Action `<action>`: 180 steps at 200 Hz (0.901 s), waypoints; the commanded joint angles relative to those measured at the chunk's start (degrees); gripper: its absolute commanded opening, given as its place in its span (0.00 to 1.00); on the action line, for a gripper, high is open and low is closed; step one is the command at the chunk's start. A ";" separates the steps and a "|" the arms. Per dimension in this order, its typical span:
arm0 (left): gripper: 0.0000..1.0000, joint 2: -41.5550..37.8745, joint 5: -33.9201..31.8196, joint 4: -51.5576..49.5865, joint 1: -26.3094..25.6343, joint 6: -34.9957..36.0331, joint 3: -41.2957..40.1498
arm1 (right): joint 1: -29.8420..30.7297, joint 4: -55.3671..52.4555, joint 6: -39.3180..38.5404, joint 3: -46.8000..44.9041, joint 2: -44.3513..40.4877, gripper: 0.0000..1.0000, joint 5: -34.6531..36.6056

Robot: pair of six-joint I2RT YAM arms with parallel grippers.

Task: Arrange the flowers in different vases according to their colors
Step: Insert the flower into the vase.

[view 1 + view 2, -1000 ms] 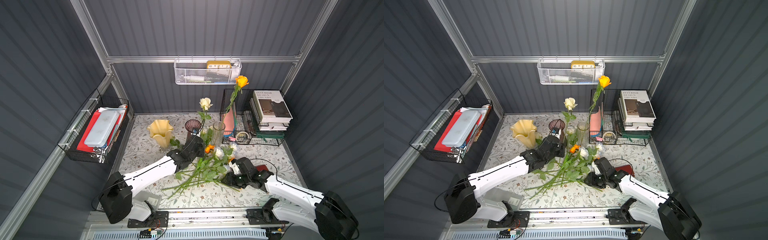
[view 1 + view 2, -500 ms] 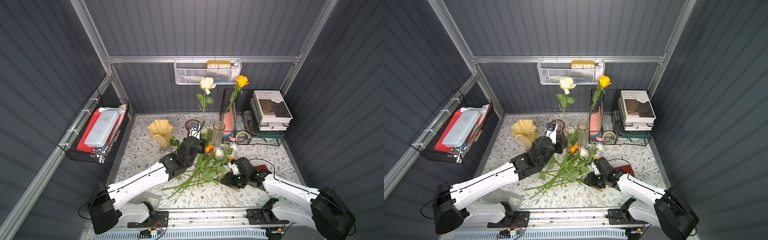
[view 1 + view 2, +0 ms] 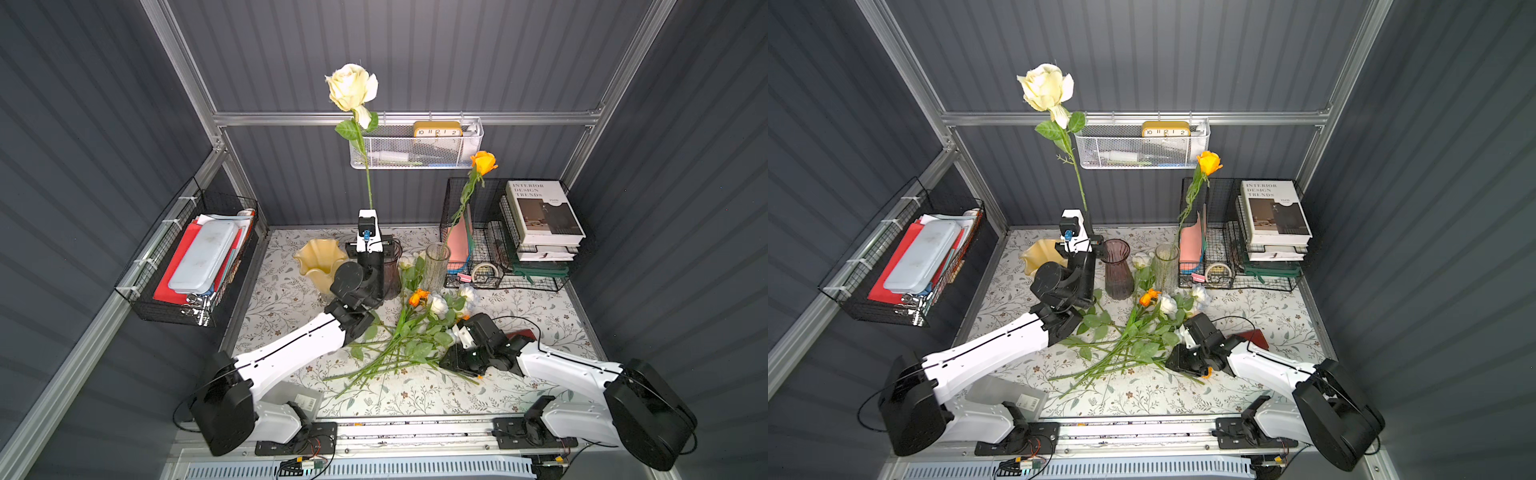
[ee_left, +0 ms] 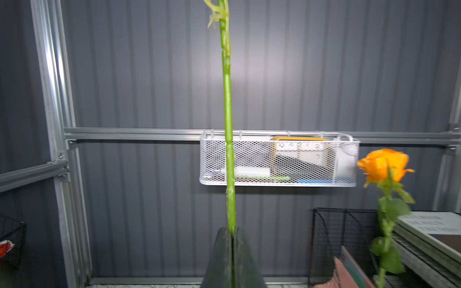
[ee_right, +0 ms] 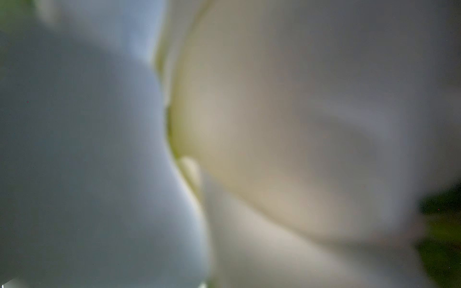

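My left gripper should keep moving to the smoky purple vase's opening (image 3: 1116, 249) until the stem is inside, as that opening is free and the cream rose (image 3: 1045, 88) is upright.
My left gripper (image 4: 232, 233) is shut on the green stem (image 4: 228, 124) of a cream rose (image 3: 352, 87), holding it upright high above the table. Under that arm stand the pale yellow vase (image 3: 318, 259) and the smoky purple vase (image 3: 1117, 270). The clear vase (image 3: 436, 266) holds one orange rose (image 3: 483, 162). A pile of flowers (image 3: 407, 336), white and orange, lies on the tablecloth. My right gripper (image 3: 453, 330) sits low at the pile's right edge, its jaws hidden. Blurred white petals (image 5: 274, 124) fill the right wrist view.
A black wire basket (image 3: 187, 266) with red folders hangs on the left wall. A white mesh basket (image 3: 415, 145) with a clock hangs on the back wall. A black wire rack (image 3: 498, 249) with books (image 3: 540, 216) stands at the back right. A dark red object (image 3: 525, 334) lies beside the right arm.
The left arm has lifted the cream rose from just above the vases to high in the air, with the stem now upright. The right arm has shifted its elbow left, while its gripper has stayed nearly in place.
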 commanded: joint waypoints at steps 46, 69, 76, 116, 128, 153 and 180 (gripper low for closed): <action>0.00 11.60 6.54 18.78 6.97 2.63 2.70 | -0.21 0.69 -0.65 -0.67 -0.04 0.44 -0.74; 0.00 13.62 7.91 19.15 7.23 1.29 3.53 | -0.16 0.28 -0.74 -0.67 -0.22 0.44 -0.40; 0.00 14.21 8.29 19.21 7.24 1.10 3.81 | -0.18 0.36 -0.83 -0.64 -0.13 0.44 -0.40; 0.00 18.02 9.40 21.34 7.41 0.30 4.28 | -0.17 0.97 -0.79 -0.74 0.58 0.44 -0.57; 0.00 18.92 9.81 21.95 7.52 -0.48 4.06 | -0.16 1.10 -0.83 -0.87 0.72 0.44 -0.53; 0.00 20.96 10.08 23.36 7.67 -1.07 3.66 | -0.17 1.20 -1.00 -1.18 0.78 0.44 -0.47; 0.00 22.89 10.01 24.28 7.60 -1.75 3.28 | -0.23 1.30 -1.10 -1.44 0.78 0.44 -0.31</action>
